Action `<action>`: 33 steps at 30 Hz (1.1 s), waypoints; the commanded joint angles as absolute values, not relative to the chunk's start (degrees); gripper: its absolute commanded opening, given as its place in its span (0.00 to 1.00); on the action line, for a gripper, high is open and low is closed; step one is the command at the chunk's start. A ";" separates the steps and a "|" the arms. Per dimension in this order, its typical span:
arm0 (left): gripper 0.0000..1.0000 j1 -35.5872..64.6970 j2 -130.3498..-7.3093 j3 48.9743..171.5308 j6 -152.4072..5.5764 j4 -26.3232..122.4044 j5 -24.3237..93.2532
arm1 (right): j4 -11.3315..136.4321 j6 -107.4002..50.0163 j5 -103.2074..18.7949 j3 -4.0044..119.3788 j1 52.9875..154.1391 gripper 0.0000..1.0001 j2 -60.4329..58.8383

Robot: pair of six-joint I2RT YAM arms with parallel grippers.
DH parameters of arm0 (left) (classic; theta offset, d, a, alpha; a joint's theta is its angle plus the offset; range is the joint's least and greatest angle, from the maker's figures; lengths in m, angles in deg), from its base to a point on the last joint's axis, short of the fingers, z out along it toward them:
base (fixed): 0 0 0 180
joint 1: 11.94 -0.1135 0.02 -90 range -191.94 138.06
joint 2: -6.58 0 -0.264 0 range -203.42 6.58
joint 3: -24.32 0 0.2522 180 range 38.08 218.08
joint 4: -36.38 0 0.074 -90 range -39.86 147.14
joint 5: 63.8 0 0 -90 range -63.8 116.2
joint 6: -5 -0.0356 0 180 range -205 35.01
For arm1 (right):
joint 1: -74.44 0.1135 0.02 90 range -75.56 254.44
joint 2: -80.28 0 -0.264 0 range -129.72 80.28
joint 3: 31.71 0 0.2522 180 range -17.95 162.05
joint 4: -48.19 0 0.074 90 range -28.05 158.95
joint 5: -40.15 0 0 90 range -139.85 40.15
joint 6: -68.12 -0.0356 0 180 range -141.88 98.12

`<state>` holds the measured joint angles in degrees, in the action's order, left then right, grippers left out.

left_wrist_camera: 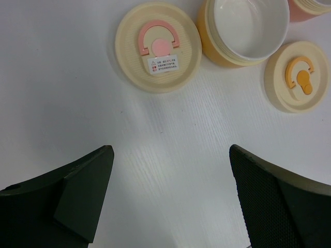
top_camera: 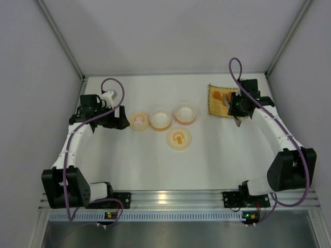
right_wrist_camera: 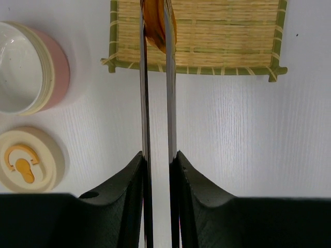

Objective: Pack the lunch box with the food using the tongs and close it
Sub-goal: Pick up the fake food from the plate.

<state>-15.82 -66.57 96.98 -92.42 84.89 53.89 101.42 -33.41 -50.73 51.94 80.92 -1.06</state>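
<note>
The ends of the tongs are squeezing the food (right_wrist_camera: pixel 159 23) and the pale yellow bowl (top_camera: pixel 161 118) is empty, so the robot's right gripper should keep going over that bowl and let the food go inside.
My right gripper (right_wrist_camera: pixel 158 155) is shut on the slim silver tongs (right_wrist_camera: pixel 170 77), whose two arms run forward to the yellow woven mat (right_wrist_camera: pixel 227 31). An orange-brown piece of food (right_wrist_camera: pixel 156 23) sits squeezed between the tong tips over the mat's near left part. From above, orange food (top_camera: pixel 217 95) lies on the mat (top_camera: pixel 213 106) by the right gripper (top_camera: pixel 237 110). The lunch box stands apart in the middle: an orange bowl (top_camera: pixel 161 119), a pink bowl (top_camera: pixel 185 113), a pink-centred lid (top_camera: pixel 139 121) and an orange-centred lid (top_camera: pixel 179 138). My left gripper (left_wrist_camera: pixel 170 152) hangs open and empty beside the pink-centred lid (left_wrist_camera: pixel 158 46).
Grey walls close in the white table (top_camera: pixel 217 160) on three sides. An aluminium rail (top_camera: pixel 176 199) with both arm bases runs along the near edge. In the right wrist view the pink bowl (right_wrist_camera: pixel 31 67) and orange-centred lid (right_wrist_camera: pixel 28 157) lie left of the tongs.
</note>
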 commanded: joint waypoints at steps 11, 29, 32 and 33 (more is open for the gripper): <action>0.98 -16.07 -66.72 98.29 -92.90 84.33 54.86 | 99.04 -34.09 -54.51 54.74 80.68 0.20 -3.39; 0.98 -16.08 -67.16 98.90 -92.20 84.51 55.73 | 98.70 -33.83 -51.16 54.30 91.11 0.13 4.78; 0.98 -15.90 -67.08 98.99 -91.94 84.60 55.91 | 97.56 -35.15 -52.39 54.74 97.26 0.13 4.26; 0.98 -15.99 -66.90 99.08 -91.76 84.60 55.82 | 96.68 -35.50 -52.92 54.91 98.68 0.13 3.91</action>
<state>-15.82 -66.98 96.98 -92.37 84.91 53.91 100.76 -34.02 -52.44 52.29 94.01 3.34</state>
